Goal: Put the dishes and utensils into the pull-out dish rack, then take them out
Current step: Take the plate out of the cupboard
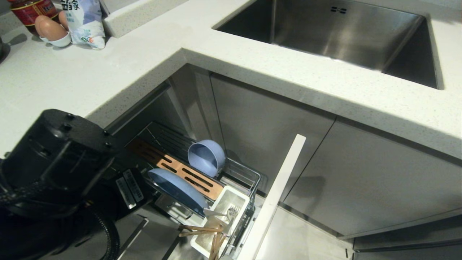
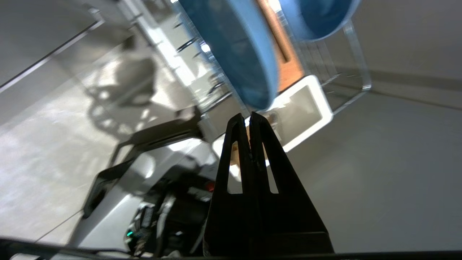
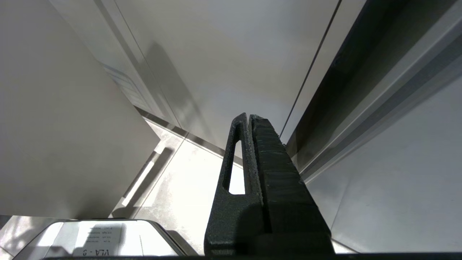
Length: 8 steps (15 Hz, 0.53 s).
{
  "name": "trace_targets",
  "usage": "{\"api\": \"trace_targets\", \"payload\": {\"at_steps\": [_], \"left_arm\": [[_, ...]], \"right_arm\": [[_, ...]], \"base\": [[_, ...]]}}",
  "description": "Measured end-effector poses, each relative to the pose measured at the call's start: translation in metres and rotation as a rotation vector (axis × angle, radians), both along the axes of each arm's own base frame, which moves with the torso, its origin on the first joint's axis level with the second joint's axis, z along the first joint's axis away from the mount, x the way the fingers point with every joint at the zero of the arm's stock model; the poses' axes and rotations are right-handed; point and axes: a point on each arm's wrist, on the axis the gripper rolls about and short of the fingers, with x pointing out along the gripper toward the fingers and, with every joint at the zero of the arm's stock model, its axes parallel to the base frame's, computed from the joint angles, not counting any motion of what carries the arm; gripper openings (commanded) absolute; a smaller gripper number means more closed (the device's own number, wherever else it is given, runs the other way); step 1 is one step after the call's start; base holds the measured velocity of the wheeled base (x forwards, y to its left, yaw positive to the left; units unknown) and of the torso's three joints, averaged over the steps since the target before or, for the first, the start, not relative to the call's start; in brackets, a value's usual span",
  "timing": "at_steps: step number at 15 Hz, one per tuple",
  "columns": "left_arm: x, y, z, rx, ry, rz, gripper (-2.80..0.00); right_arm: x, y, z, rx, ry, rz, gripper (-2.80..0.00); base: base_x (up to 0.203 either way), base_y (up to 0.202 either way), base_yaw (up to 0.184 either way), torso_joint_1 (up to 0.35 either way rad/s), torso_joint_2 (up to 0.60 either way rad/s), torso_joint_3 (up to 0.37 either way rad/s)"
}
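Observation:
The light blue plate is on edge with its upper rim (image 1: 181, 179) free, so my left gripper continues over the plate (image 1: 180, 190) and opens astride the plate's rim.
The pull-out dish rack (image 1: 250, 176) stands drawn out below the counter, its white front panel (image 1: 277, 196) toward me. A light blue plate (image 1: 177, 190) stands on edge in the wire rack beside the wooden slotted strip (image 1: 169, 165), and a light blue bowl (image 1: 206, 157) leans behind it. The white cutlery box (image 1: 231, 199) holds a silver utensil (image 1: 219, 213) and wooden chopsticks (image 1: 202, 230). My left arm (image 1: 57, 159) is low at the left. In its wrist view the left gripper (image 2: 249, 115) is shut and empty, just below the plate (image 2: 238, 50) rim and beside the cutlery box (image 2: 317, 108). My right gripper (image 3: 249, 116) is parked, shut.
A white speckled counter (image 1: 252, 61) overhangs the rack, with a steel sink (image 1: 343, 32) at the back right. Eggs (image 1: 50, 29), a bag (image 1: 85, 21) and a jar (image 1: 30, 9) stand at the back left. Grey cabinet doors (image 1: 361, 173) flank the rack.

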Motion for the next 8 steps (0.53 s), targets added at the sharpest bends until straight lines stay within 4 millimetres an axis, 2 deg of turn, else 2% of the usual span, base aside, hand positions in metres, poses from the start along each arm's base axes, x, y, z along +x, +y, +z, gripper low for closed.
{"api": "trace_targets", "payload": {"at_steps": [8], "left_arm": [[0.019, -0.021, -0.022, 0.053, 0.065, 0.04, -2.8]], "right_arm": [[0.0, 0.0, 0.0, 0.0, 0.0, 0.0, -2.8]], "base": [[0.0, 0.0, 0.0, 0.0, 0.0, 0.0]]}}
